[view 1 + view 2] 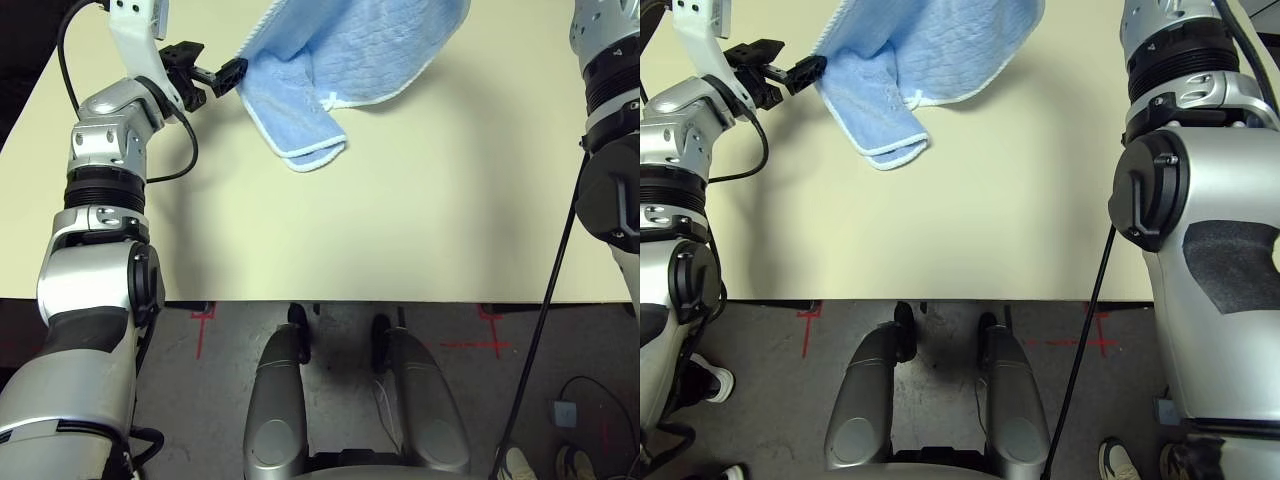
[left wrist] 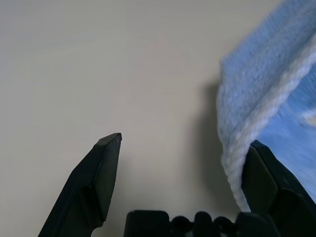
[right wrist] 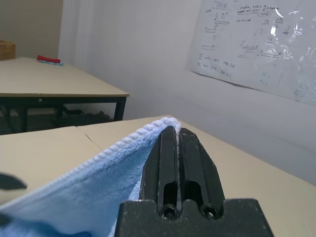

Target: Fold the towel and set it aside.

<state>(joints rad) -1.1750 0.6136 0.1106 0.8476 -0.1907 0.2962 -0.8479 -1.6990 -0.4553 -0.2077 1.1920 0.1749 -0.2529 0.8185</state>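
The towel's white edging (image 2: 236, 165) is outside the open fingers of my left gripper, so next I move my left gripper back in around the drooping lower fold (image 1: 298, 132) before I close it.
The light blue towel (image 1: 345, 55) hangs partly lifted over the far side of the table, its white-edged lower fold (image 1: 300, 130) drooping to the tabletop. My right gripper (image 3: 174, 130) is shut on the towel's corded edge (image 3: 123, 143) at a raised corner. My left gripper (image 1: 213, 66) is open at the towel's left edge. In the left wrist view, the left gripper (image 2: 186, 143) has that white edging (image 2: 256, 133) lying against one finger (image 2: 266, 177), not clamped.
The cream table (image 1: 420, 220) stretches bare from the towel to its front edge (image 1: 400, 300). My right arm (image 1: 610, 110) rises along the right side with a black cable (image 1: 545, 300) hanging from it. Another table (image 3: 54, 81) stands in the room behind.
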